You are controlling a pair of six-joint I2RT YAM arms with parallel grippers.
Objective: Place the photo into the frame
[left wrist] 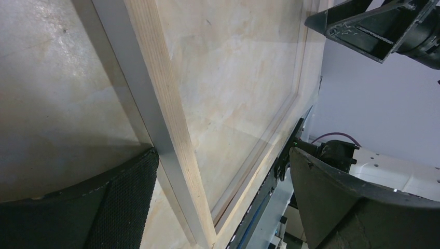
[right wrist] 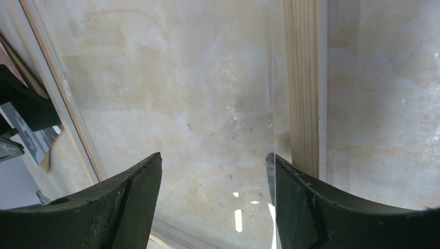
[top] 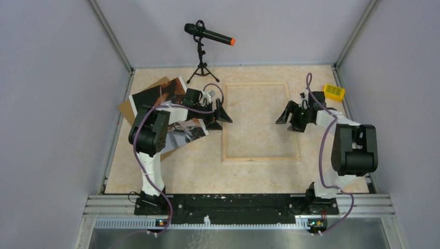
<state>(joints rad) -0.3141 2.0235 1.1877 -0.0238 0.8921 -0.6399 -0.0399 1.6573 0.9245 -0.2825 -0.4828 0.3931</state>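
My left gripper should move the frame (top: 224, 141) away before my right gripper takes the photo's corner (top: 206, 133), because the frame's bar is close beside that corner.
The pale wood frame (top: 262, 158) lies flat mid-table, with a clear pane inside it. The photo (top: 155, 96), glossy with dark brown and orange tones, lies left of the frame, partly under the left arm and on top of a brown backing board (top: 125, 110). My left gripper (top: 222, 115) is open and empty at the frame's left rail (left wrist: 171, 129), one finger on each side of it. My right gripper (top: 290, 115) is open and empty at the frame's right rail (right wrist: 303, 78); its right finger (right wrist: 311, 202) is over that rail, next to the pane's edge.
A microphone on a small tripod (top: 203, 39) stands at the back, behind the frame. A yellow block (top: 334, 93) sits by the right wall. Grey walls enclose the table on three sides. The right gripper shows in the left wrist view (left wrist: 373, 26).
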